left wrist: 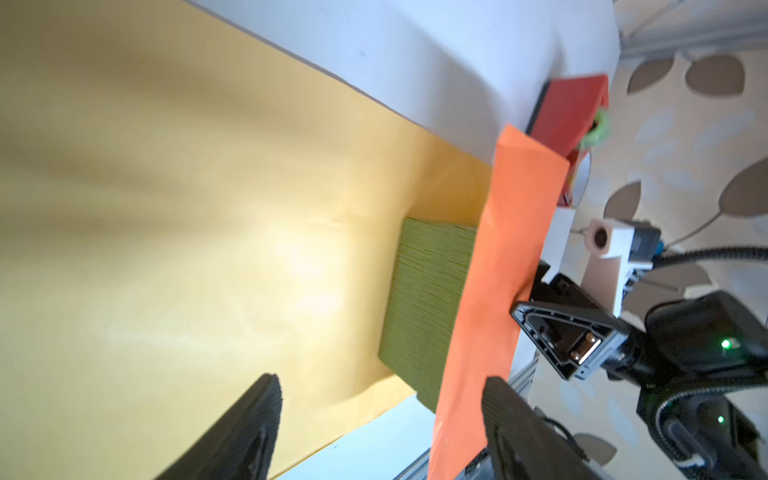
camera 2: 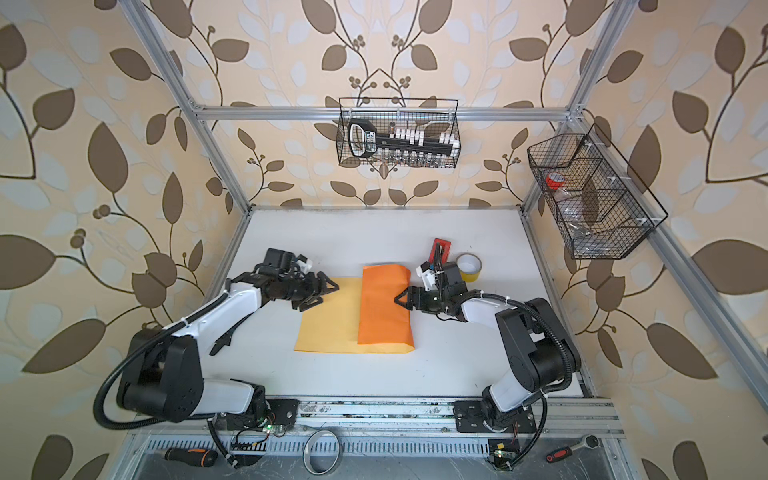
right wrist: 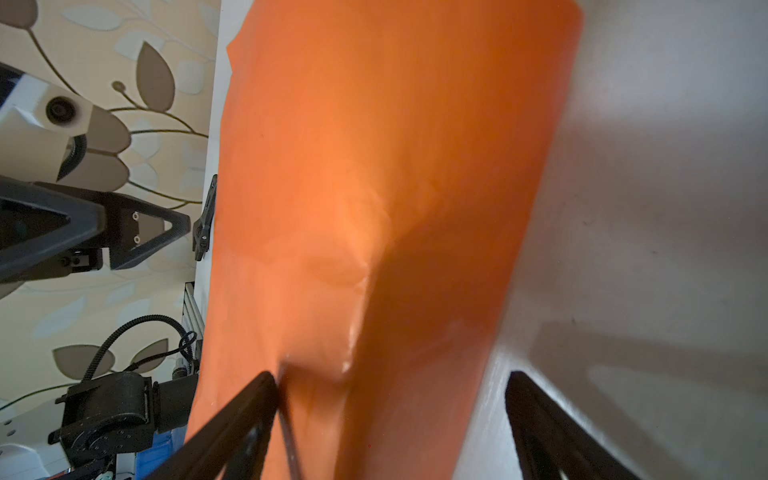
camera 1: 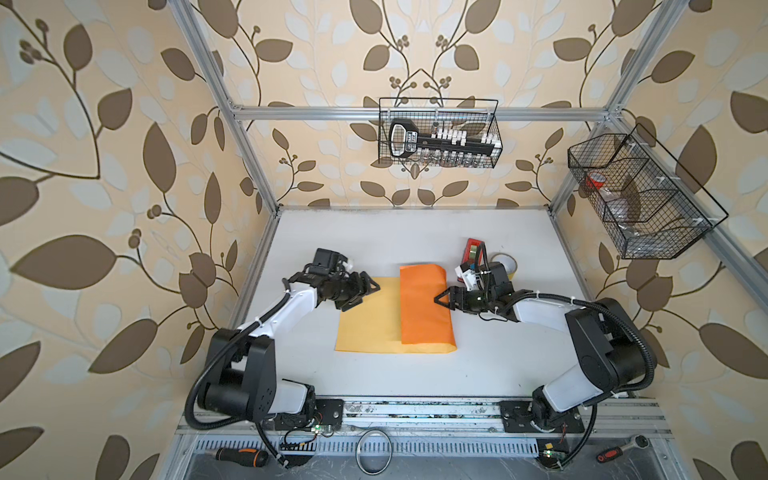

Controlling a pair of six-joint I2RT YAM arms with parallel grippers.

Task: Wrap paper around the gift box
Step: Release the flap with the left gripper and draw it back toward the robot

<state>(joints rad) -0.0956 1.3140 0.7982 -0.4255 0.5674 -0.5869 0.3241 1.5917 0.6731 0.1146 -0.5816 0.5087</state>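
The orange flap [camera 1: 424, 308] is lying over the green gift box, so my left gripper should keep going to the tan part's free edge [camera 1: 337, 330] and close there.
The paper lies on the white table [camera 1: 415, 374], its yellow-tan side [camera 1: 365, 320] up on the left. Its orange flap [camera 1: 424, 307] is folded over from the right. The green gift box [left wrist: 428, 303] shows only in the left wrist view, under that flap; both top views hide it. My left gripper [camera 1: 365, 293] hangs open over the tan part, left of the flap, holding nothing [left wrist: 382, 386]. My right gripper [camera 1: 440, 301] is open at the flap's right side. One of its fingertips [right wrist: 270, 380] touches the orange paper and the other is over bare table.
A red tape dispenser [camera 1: 473, 245] and a yellow tape roll [camera 2: 469, 266] stand just behind the right gripper. Wire baskets hang on the back wall [camera 1: 440, 133] and the right frame [camera 1: 640, 195]. A screwdriver [camera 1: 243, 455], a ring [camera 1: 374, 451] and a ratchet [camera 1: 623, 451] lie below the front rail.
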